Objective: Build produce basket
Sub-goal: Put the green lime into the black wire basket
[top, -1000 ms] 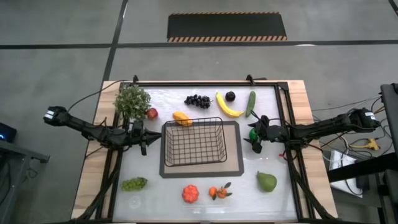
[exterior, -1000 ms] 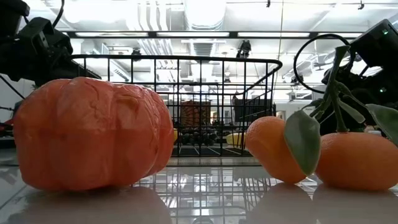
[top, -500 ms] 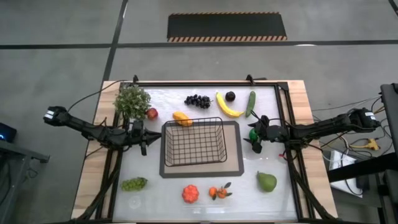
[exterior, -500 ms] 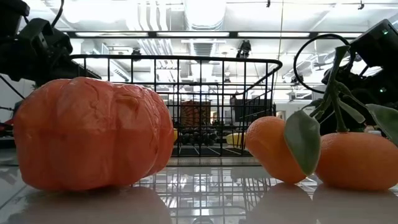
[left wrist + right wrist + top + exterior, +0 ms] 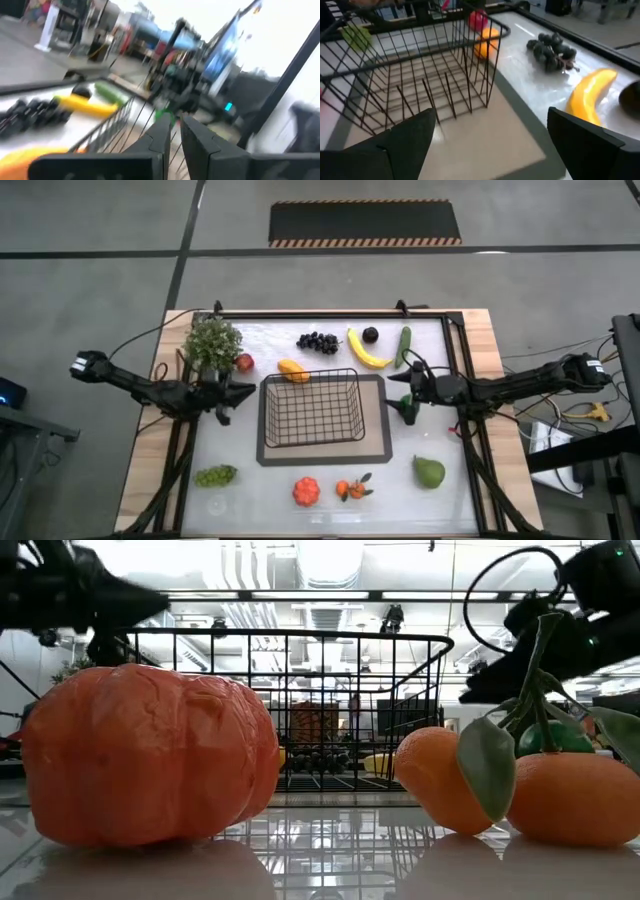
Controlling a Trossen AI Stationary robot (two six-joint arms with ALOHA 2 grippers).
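The robot's right gripper points level at the black wire basket point(image 5: 315, 408), above the round green fruit point(image 5: 554, 736), so the robot should lift that gripper, tilt its fingers down and take hold of the fruit from above.
The black wire basket point(image 5: 310, 408) stands on a grey mat point(image 5: 372, 442) at mid-table. Produce lies around it: dark grapes point(image 5: 317, 341), banana point(image 5: 366, 350), cucumber point(image 5: 403, 346), red apple point(image 5: 244, 362), an orange piece point(image 5: 292, 370), green grapes point(image 5: 215, 475), a red-orange tomato point(image 5: 306, 491), mandarins point(image 5: 351, 489) and a pear point(image 5: 429, 472). My left gripper point(image 5: 246, 391) is shut, raised left of the basket and pointing at it. My right gripper point(image 5: 490, 145) is open, raised right of the basket above a round green fruit point(image 5: 408, 406) on the table.
A bushy grey-green plant point(image 5: 213, 342) stands at the far left beside the apple. A dark round fruit point(image 5: 370, 334) lies between banana and cucumber. A black frame point(image 5: 455, 360) runs around the table top. Bare table shows between the mat and the near edge.
Both grippers have risen and tipped up, the left to pointing nearly level toward the basket, the right still slanting somewhat down. The right gripper's rise has uncovered the round green fruit, which stays on the table. Neither gripper has changed its opening.
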